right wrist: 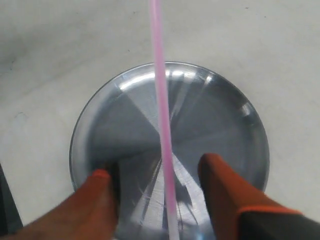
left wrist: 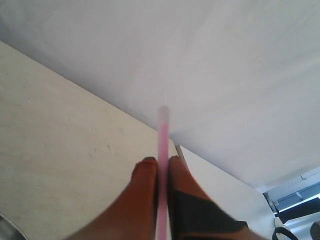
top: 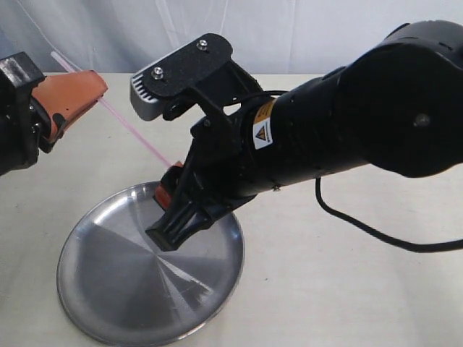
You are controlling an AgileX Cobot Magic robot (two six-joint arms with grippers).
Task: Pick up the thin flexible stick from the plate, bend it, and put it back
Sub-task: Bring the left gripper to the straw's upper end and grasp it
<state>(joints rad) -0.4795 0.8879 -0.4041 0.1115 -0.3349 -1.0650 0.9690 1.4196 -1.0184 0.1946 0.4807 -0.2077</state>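
Observation:
The stick far down (top: 169, 163) from my left gripper sits between my right gripper's fingers, so that gripper should move up the stick (top: 148, 144) and close there before bending it.
The thin pink stick (top: 134, 132) runs straight and slanted through the air, from my left gripper (top: 72, 101) down toward the far rim of the steel plate (top: 108, 289). In the left wrist view the left gripper (left wrist: 161, 165) is shut on the stick (left wrist: 163, 135), whose tip pokes out past the orange fingers (left wrist: 142, 180). My right gripper (right wrist: 156, 170) hangs open over the plate (right wrist: 220, 115). The stick (right wrist: 159, 75) passes between its two orange fingertips (right wrist: 212, 170), touching neither. In the exterior view the right gripper's orange fingers are mostly hidden behind its own black body.
The plate lies on a pale table (top: 347, 289) before a white backdrop. The bulky black right arm (top: 347, 123) reaches across the middle, and its black cable (top: 362, 228) loops over the table at the right.

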